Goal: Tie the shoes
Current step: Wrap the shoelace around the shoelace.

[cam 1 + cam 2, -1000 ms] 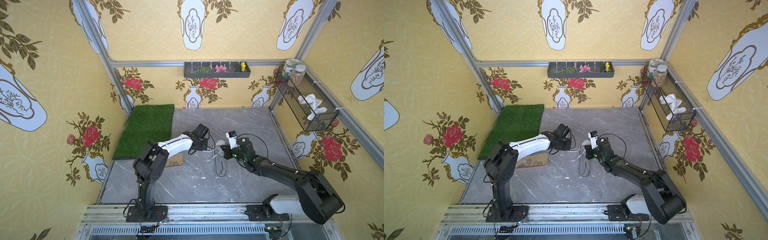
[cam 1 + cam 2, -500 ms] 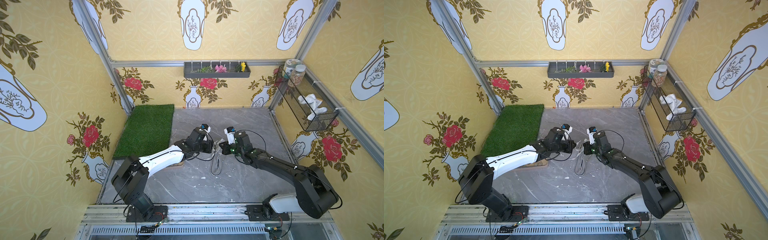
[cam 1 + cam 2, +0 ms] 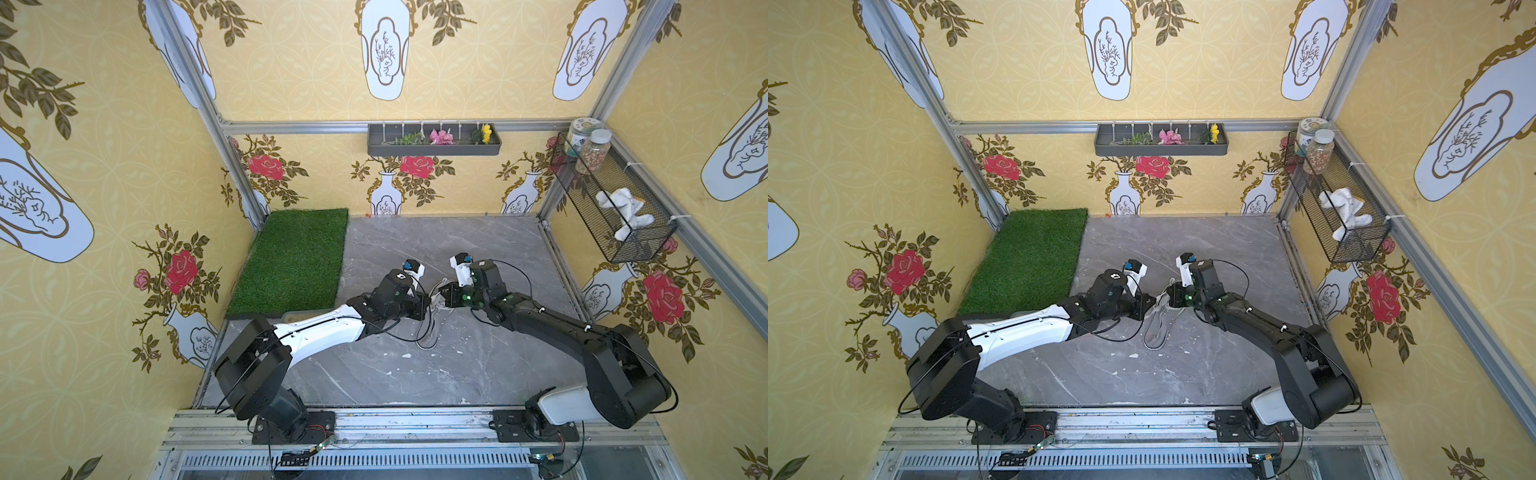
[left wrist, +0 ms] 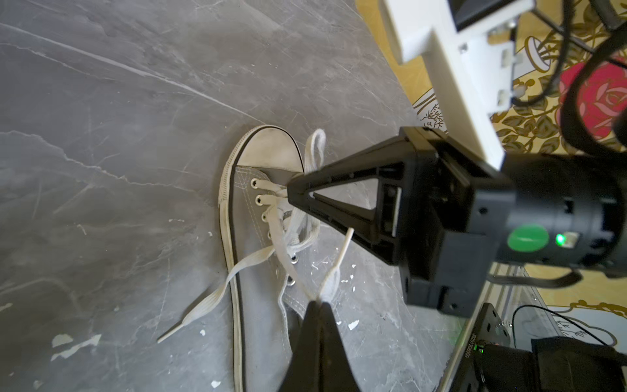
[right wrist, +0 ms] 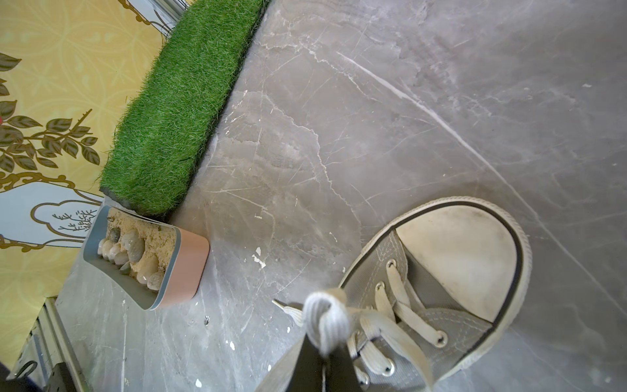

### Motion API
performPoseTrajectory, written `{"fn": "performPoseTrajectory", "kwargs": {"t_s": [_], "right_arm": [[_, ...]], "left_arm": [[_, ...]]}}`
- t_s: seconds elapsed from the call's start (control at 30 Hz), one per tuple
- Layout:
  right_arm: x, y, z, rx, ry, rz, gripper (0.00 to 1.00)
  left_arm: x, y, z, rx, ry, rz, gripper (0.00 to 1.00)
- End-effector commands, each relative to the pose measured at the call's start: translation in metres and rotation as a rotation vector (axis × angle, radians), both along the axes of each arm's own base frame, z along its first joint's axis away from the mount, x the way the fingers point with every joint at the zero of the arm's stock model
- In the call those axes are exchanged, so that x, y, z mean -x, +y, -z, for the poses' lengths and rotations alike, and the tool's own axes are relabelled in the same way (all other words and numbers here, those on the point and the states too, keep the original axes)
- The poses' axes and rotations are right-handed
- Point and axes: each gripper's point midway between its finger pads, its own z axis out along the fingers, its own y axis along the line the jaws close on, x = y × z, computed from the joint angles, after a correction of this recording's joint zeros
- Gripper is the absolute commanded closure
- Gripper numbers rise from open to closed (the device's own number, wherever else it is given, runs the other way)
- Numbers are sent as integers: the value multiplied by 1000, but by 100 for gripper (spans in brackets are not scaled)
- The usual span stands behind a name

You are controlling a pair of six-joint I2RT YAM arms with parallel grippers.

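Note:
I should keep carrying the shoe's lace end with my left gripper across the shoe [image 4: 298, 307] until it passes the loop [image 4: 316, 147], which my right gripper holds near the shoe's toe.
The shoes show as a single grey sneaker [image 3: 429, 332] [image 3: 1156, 330] with a white toe cap [image 4: 271, 149] [image 5: 464, 258], lying mid-floor. My left gripper [image 4: 319, 302] is shut on a pale lace [image 4: 330, 281] beside the eyelets, pulling it up off the tongue. My right gripper [image 5: 322, 351] is shut on a bunched loop of lace [image 5: 325, 319] above the lower eyelets. In both top views the left gripper [image 3: 427, 306] [image 3: 1151, 306] and the right gripper [image 3: 443, 291] [image 3: 1169, 291] meet over the shoe. A loose lace end [image 4: 203, 305] lies on the floor.
A green turf mat [image 3: 295, 257] covers the back-left floor. A tan tray of pebbles [image 5: 146, 258] stands at the mat's near end. On the right wall hangs a wire basket [image 3: 615, 199], and a planter shelf [image 3: 434, 143] is on the back wall.
The left arm's elbow has dropped and stretched out low, carrying its gripper right toward the shoe. The right gripper has shifted slightly back. Both stay shut on lace.

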Motion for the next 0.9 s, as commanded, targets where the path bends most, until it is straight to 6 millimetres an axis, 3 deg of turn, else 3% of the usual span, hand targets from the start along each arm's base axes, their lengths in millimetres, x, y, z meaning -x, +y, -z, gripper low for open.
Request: {"fn": "performPoseTrajectory", "kwargs": {"t_s": [0.0, 0.37, 0.6, 0.87], "right_arm": [[-2, 5, -7, -31, 1, -32, 100], [-5, 8, -1, -46, 42, -60, 100], [-5, 12, 5, -52, 65, -81, 100], [-6, 16, 6, -64, 82, -119, 100]], "left_arm": [[12, -10, -4, 32, -21, 30, 100], [36, -24, 7, 30, -12, 93, 100], [55, -50, 26, -1, -15, 192, 100], [64, -65, 56, -56, -47, 248, 100]]}}
